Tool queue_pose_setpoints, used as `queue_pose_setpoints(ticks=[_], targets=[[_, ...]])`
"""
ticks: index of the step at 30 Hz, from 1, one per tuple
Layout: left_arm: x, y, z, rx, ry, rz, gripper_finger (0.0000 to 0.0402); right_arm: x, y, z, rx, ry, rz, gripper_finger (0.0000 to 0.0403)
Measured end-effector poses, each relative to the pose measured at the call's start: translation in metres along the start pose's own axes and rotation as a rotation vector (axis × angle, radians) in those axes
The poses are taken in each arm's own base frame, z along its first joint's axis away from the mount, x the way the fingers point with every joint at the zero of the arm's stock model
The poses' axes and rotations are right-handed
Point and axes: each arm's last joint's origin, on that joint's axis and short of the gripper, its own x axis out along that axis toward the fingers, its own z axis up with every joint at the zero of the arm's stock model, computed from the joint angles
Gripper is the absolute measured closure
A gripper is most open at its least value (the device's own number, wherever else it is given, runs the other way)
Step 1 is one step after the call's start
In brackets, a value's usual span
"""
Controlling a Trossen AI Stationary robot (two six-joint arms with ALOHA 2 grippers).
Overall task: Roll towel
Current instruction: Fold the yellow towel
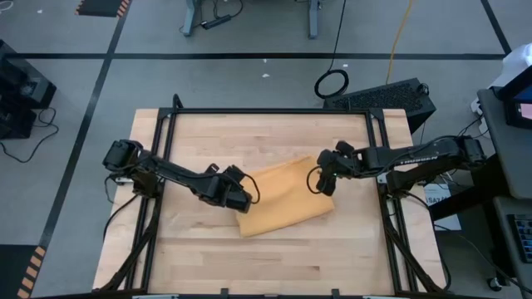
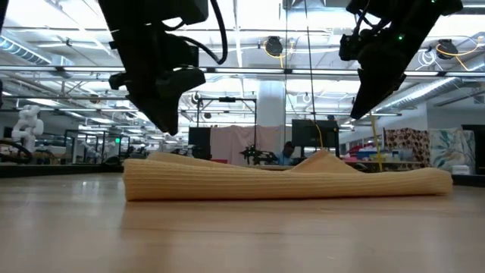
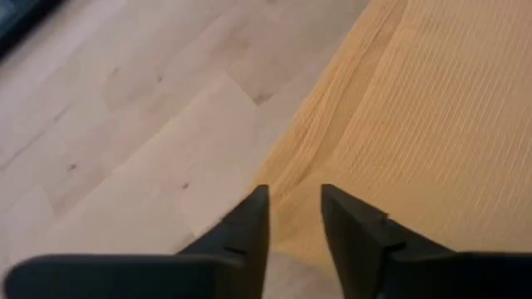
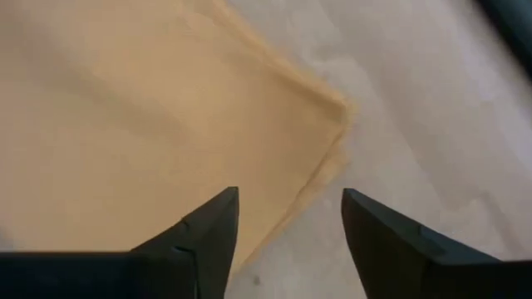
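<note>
The folded towel [image 1: 287,201] will swing around in one piece, with its layers together, when I turn it, because the towel's layered edges [image 4: 332,149] lie on top of each other at its corner.
The mustard-yellow towel [image 1: 284,199] lies folded in several layers on the wooden table, slanting from near left to far right. The low view shows it as a low ridged strip [image 2: 288,182]. My left gripper [image 1: 241,198] hangs above the towel's left edge [image 3: 316,141], its fingers a narrow gap apart [image 3: 295,199]. My right gripper [image 1: 322,183] hangs above the towel's right edge, near a corner [image 4: 337,108], with its fingers wide apart [image 4: 291,203]. In the low view both grippers [image 2: 170,125] [image 2: 362,110] stand clear above the cloth. No white tag shows.
The bare wooden tabletop [image 1: 208,257] extends around the towel on all sides. Black frame rails [image 1: 266,110] run along the table's far edge and sides. A black case [image 1: 382,95] and cables lie on the floor beyond the far right corner.
</note>
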Motion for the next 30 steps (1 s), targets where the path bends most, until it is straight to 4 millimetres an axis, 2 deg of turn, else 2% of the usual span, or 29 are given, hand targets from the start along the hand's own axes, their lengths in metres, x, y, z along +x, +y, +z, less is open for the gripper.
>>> queue_pose_setpoints(ticks=[3, 6, 9, 12, 16, 19, 24, 28, 30], targets=[[0.002, 0.004, 0.004, -0.023, 0.114, -0.033, 0.0246, -0.002, 0.002, -0.001, 0.022, 0.027, 0.078, 0.0194], [-0.006, 0.008, 0.013, -0.06, 0.199, -0.106, 0.023, -0.007, 0.005, -0.001, 0.041, 0.035, 0.176, 0.0198], [-0.016, 0.002, 0.021, -0.04, 0.175, -0.267, 0.0231, -0.011, 0.011, 0.004, 0.044, -0.023, 0.271, 0.0217], [-0.021, -0.013, 0.026, 0.0, 0.102, -0.45, 0.0242, -0.006, 0.017, 0.005, 0.063, -0.091, 0.361, 0.0255], [-0.003, -0.027, 0.012, 0.019, 0.158, -0.464, 0.0279, 0.017, 0.021, -0.007, 0.148, -0.153, 0.446, 0.033], [0.007, -0.029, 0.004, 0.039, 0.185, -0.426, 0.0313, 0.033, 0.022, -0.02, 0.211, -0.219, 0.492, 0.0386], [0.035, -0.024, -0.013, 0.115, 0.202, -0.31, 0.0366, 0.057, 0.015, -0.051, 0.203, -0.265, 0.423, 0.0391], [0.055, -0.016, -0.016, 0.108, 0.214, -0.229, 0.0391, 0.073, 0.007, -0.078, 0.159, -0.202, 0.34, 0.0401], [0.058, -0.014, -0.013, 0.128, 0.208, -0.23, 0.0396, 0.08, 0.004, -0.087, 0.136, -0.171, 0.301, 0.04]])
